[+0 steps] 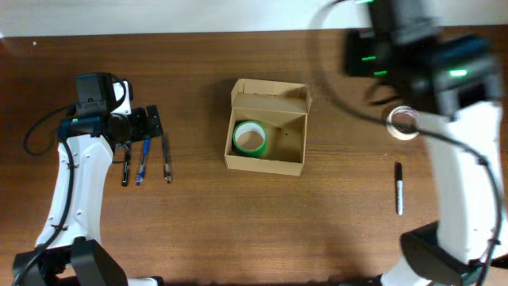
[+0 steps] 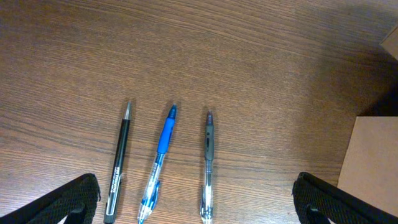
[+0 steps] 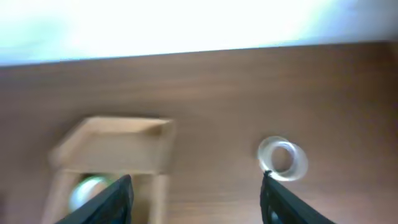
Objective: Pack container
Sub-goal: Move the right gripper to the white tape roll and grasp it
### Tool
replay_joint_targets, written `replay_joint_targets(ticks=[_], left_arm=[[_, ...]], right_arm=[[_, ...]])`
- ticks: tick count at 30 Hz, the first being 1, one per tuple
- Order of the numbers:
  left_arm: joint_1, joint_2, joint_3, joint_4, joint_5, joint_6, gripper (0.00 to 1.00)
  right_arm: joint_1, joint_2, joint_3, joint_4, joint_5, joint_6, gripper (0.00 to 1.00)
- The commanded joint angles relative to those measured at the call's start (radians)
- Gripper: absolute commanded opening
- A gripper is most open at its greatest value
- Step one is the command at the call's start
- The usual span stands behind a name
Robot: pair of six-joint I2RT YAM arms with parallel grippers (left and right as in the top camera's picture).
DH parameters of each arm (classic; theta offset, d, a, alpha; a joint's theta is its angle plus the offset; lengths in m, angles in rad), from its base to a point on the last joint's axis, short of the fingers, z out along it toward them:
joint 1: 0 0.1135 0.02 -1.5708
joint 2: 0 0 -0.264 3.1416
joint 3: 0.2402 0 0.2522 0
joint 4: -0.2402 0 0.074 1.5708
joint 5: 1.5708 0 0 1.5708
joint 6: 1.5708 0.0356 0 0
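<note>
I keep my right gripper moving toward the roll's rim (image 1: 412, 134) until the open fingers are on both sides of it, because the clear tape roll (image 1: 402, 123) lies apart from the black marker.
The tan cardboard container (image 1: 266, 137) sits open mid-table, flap lid standing at its far side, with a green tape roll (image 1: 249, 138) inside at the left. It also shows blurred in the right wrist view (image 3: 112, 146). A clear tape roll (image 1: 403, 121) lies right of it, also in the right wrist view (image 3: 283, 158). Three pens lie side by side at left: black (image 2: 119, 158), blue (image 2: 160, 155), grey (image 2: 208, 162). My left gripper (image 2: 196, 199) is open and empty above the pens. My right gripper (image 3: 196, 202) is open and empty, raised near the clear roll.
A black marker (image 1: 398, 188) lies on the table at the right, below the clear tape roll. The right arm (image 1: 468, 159) reaches over the table's right side. The table's far edge meets a white wall.
</note>
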Motion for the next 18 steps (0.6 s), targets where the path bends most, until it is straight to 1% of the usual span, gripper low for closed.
replay_joint_targets(ticks=[1, 3, 5, 7, 9, 10, 13, 18], left_arm=[[0.003, 0.006, 0.018, -0.001, -0.007, 0.016, 0.99], [0.003, 0.006, 0.018, 0.000, -0.007, 0.016, 0.99], [0.003, 0.006, 0.018, 0.000, -0.007, 0.016, 0.99], [0.003, 0.006, 0.018, 0.000, -0.007, 0.016, 0.99], [0.003, 0.006, 0.018, 0.000, -0.007, 0.016, 0.99], [0.003, 0.006, 0.018, 0.000, -0.007, 0.016, 0.99], [0.003, 0.006, 0.018, -0.001, -0.007, 0.016, 0.99], [0.003, 0.006, 0.018, 0.000, -0.007, 0.016, 0.99]], right_arm=[[-0.264, 0.053, -0.032, -0.085, 0.007, 0.132, 0.65], [-0.372, 0.063, -0.070, -0.085, -0.064, 0.159, 0.66], [-0.490, 0.077, -0.145, -0.060, -0.160, 0.180, 0.68], [-0.592, 0.095, -0.262, -0.002, -0.208, 0.198, 0.68], [-0.661, 0.108, -0.389, 0.081, -0.246, 0.214, 0.68], [-0.676, 0.112, -0.428, 0.109, -0.259, 0.217, 0.68], [-0.715, 0.121, -0.636, 0.284, -0.319, 0.220, 0.67], [-0.715, 0.121, -0.830, 0.463, -0.326, 0.254, 0.67]])
